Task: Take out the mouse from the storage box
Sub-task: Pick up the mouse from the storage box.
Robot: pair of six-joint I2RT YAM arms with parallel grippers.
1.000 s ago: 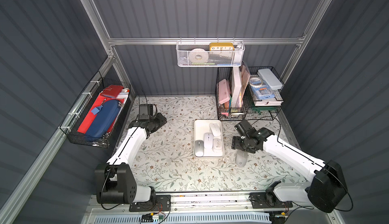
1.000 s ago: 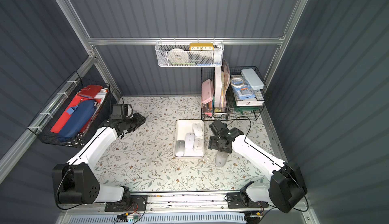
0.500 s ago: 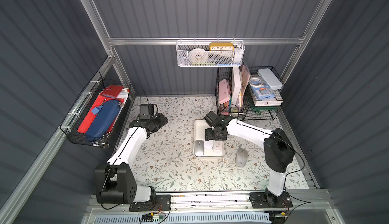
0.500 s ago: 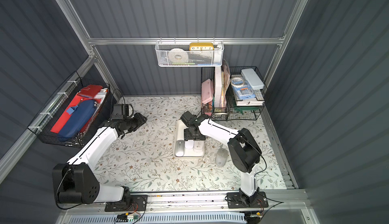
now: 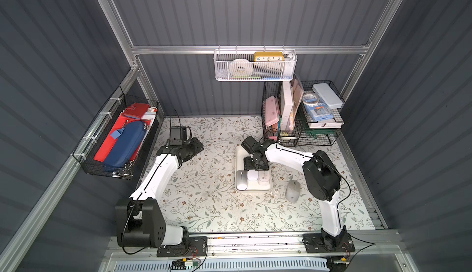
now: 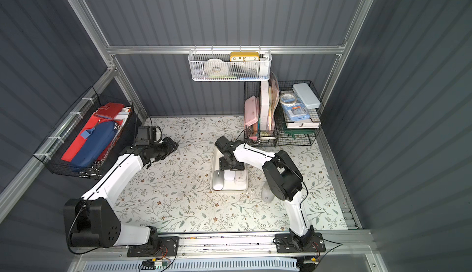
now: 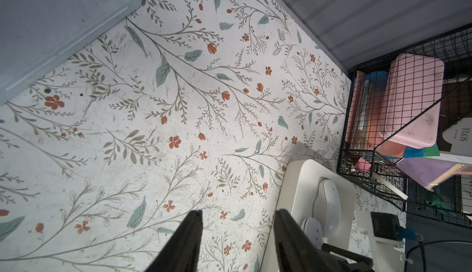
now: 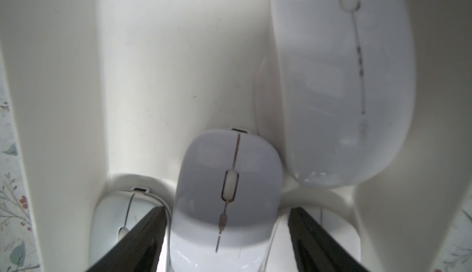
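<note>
The middle white mouse (image 8: 226,196) is tight up against the mice beside it. My right gripper should pull this mouse onto the storage box's open bottom (image 8: 181,95) and grip its sides.
The storage box (image 5: 238,155), a shallow white tray, lies mid-table with several white and silver mice in it. My right gripper (image 5: 256,167) hangs low over the tray in both top views (image 6: 231,167). In the right wrist view the right gripper (image 8: 227,210) is open, its fingers either side of a white mouse (image 8: 228,171) with a small gap on each side. A larger white mouse (image 8: 342,79) lies beyond it and a silver mouse (image 5: 241,180) beside it. My left gripper (image 5: 200,147) is open and empty (image 7: 239,211) over bare mat, left of the tray.
A grey mouse (image 5: 293,191) lies on the floral mat right of the tray. Black wire baskets (image 5: 301,120) with cases and books stand at the back right, close behind the tray. A white mesh basket (image 5: 255,66) hangs on the back wall, and a wire basket (image 5: 120,140) on the left wall.
My right gripper has swung left from beside the grey mouse on the mat to over the storage box, now astride a white mouse. The left arm has stayed put.
</note>
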